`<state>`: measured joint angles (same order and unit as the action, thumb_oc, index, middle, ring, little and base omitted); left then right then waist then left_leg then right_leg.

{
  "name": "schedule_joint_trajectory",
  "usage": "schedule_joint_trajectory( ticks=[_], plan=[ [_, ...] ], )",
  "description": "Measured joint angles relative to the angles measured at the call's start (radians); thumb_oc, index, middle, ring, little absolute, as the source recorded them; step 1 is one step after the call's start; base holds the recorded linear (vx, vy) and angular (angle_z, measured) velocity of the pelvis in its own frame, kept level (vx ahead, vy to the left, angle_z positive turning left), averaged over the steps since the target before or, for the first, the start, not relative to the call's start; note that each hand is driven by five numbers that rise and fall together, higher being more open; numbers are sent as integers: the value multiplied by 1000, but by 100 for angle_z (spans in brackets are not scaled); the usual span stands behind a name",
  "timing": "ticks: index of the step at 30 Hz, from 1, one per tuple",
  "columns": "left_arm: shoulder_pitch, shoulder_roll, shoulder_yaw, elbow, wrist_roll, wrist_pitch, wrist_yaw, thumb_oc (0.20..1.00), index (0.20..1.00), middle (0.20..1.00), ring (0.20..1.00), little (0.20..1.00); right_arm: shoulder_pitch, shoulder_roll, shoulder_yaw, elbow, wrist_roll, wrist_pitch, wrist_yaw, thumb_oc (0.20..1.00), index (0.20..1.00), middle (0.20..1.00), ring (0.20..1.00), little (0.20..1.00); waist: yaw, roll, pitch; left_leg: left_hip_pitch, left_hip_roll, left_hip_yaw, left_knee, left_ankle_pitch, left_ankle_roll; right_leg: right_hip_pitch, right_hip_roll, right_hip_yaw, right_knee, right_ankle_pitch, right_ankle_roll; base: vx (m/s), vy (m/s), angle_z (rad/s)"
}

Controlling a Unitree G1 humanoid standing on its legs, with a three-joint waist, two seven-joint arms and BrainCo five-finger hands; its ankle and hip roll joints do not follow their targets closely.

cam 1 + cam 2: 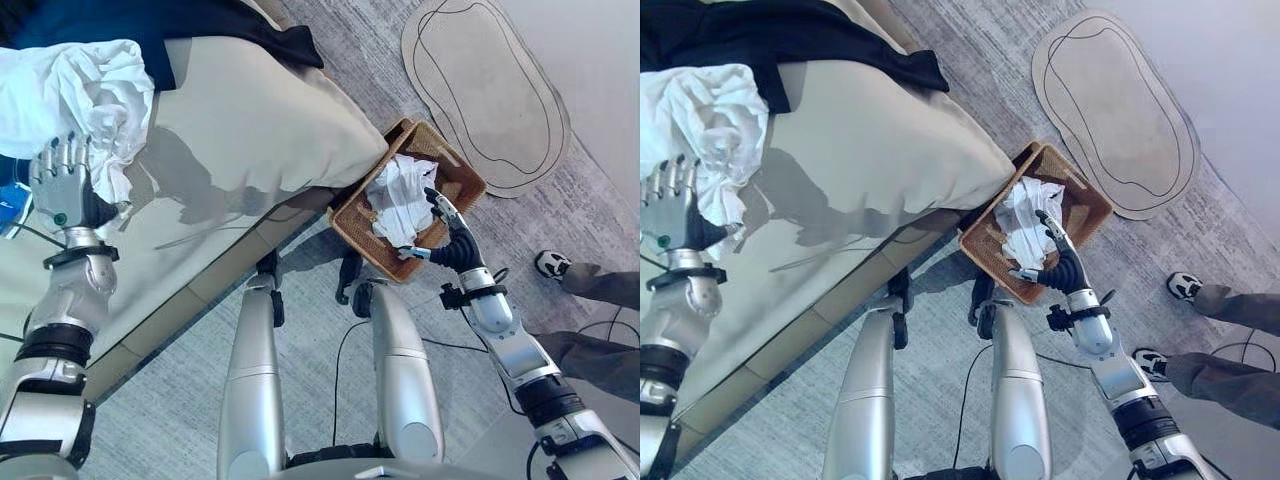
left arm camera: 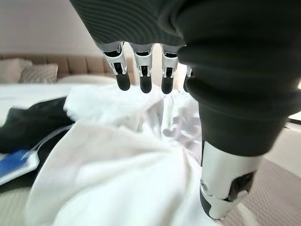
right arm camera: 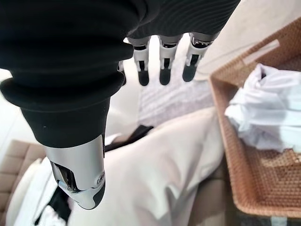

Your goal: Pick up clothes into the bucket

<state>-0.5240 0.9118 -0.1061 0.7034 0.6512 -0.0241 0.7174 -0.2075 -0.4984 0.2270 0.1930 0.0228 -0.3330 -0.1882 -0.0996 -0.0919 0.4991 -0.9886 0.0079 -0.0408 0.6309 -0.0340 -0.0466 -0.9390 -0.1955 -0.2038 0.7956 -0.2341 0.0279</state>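
Black cloth shows past opposite edges of the white garment, so more black garment should come into view and stay on the bed when I lift the white garment.
A crumpled white garment lies on the beige bed at the left, with a black garment behind it. My left hand hovers open just short of the white garment; in the left wrist view its fingers are straight above the cloth. A brown wicker basket stands on the floor by the bed's corner with white cloth inside. My right hand hangs open over the basket's near side, holding nothing.
A beige oval rug lies on the grey carpet beyond the basket. A person's legs and shoe are at the right edge. A blue and white item lies on the bed beside the white garment.
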Motion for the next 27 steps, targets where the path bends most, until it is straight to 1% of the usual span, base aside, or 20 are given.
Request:
schedule_joint_trajectory(
  ticks=[5,9,13,14,18,19,21,22,23,24,25,26,27],
  plan=[
    [-22,33,-6,5,37,32,-9,1000,1000,1000,1000,1000,17,-4,-10,-13,2,-3,5,1000,1000,1000,1000,1000,-3,0,0,-33,-1,0,24,-5,6,-27,-2,0,13,-1,0,-4,6,0],
    [-33,46,-52,6,65,38,-31,1000,1000,1000,1000,1000,18,-5,-20,-26,9,-3,9,1000,1000,1000,1000,1000,-9,0,0,-52,-4,0,32,-7,7,-43,-6,1,17,0,0,-11,23,0],
    [-58,42,-126,88,93,38,-53,1000,1000,1000,1000,1000,16,-8,-20,-30,21,-5,12,1000,1000,1000,1000,1000,-23,-1,-1,-57,-6,3,47,-16,13,-47,-8,5,24,-1,0,-24,28,-2],
    [-91,42,-166,143,109,40,-75,1000,1000,1000,1000,1000,13,-12,-20,-31,22,-5,13,1000,1000,1000,1000,1000,-21,-1,-1,-59,-6,4,49,-18,13,-49,-10,7,27,-1,0,0,0,0],
    [-176,45,-225,207,123,48,-143,1000,1000,1000,1000,1000,15,-24,-20,-32,29,-6,29,1000,1000,1000,1000,1000,-24,-3,-3,-86,-7,6,61,-19,14,-76,-12,9,39,-1,0,-8,6,-1],
    [-208,43,-250,238,124,51,-156,1000,1000,1000,1000,1000,15,-26,-19,-32,29,-6,31,1000,1000,1000,1000,1000,-32,-3,-3,-89,-6,6,65,-20,14,-79,-12,10,42,-1,0,0,0,0],
    [-238,44,-286,264,126,56,-174,1000,1000,1000,1000,1000,14,-29,-19,-35,30,-6,36,1000,1000,1000,1000,1000,-24,-4,-4,-89,-7,6,66,-20,15,-79,-12,10,44,-1,0,0,0,0],
    [-241,44,-290,267,143,57,-185,1000,1000,1000,1000,1000,14,-34,-19,-37,32,-6,45,1000,1000,1000,1000,1000,-30,-5,-6,-89,-6,7,66,-20,15,-80,-12,11,43,-1,0,0,0,0],
    [-243,45,-296,271,147,57,-188,1000,1000,1000,1000,1000,14,-36,-19,-37,35,-6,49,1000,1000,1000,1000,1000,-27,-5,-6,-89,-6,7,66,-20,15,-80,-12,11,43,-1,0,0,0,0],
    [-245,46,-303,272,154,57,-190,950,950,950,950,950,14,-37,-19,-37,41,-6,50,1000,1000,1000,1000,1000,-27,-7,-8,-89,-6,6,66,-20,15,-81,-12,11,43,-2,1,0,0,0],
    [-245,46,-305,275,158,56,-194,539,539,539,539,539,14,-37,-19,-37,42,-6,51,1000,1000,1000,1000,1000,-28,-9,-13,-92,-6,7,65,-20,15,-84,-12,11,43,-2,1,0,0,0],
    [-246,45,-310,281,161,55,-198,200,200,200,200,200,18,-37,-19,-37,42,-6,52,1000,1000,1000,1000,1000,-30,-8,-37,-106,-6,7,63,-20,15,-101,-12,13,43,-2,1,0,0,0],
    [-251,46,-321,285,162,53,-199,200,200,200,200,200,18,-37,-19,-37,46,-6,53,1000,1000,1000,1000,1000,-34,-10,-55,-116,-6,8,63,-20,14,-110,-12,13,43,-1,2,0,0,0]
  ],
)
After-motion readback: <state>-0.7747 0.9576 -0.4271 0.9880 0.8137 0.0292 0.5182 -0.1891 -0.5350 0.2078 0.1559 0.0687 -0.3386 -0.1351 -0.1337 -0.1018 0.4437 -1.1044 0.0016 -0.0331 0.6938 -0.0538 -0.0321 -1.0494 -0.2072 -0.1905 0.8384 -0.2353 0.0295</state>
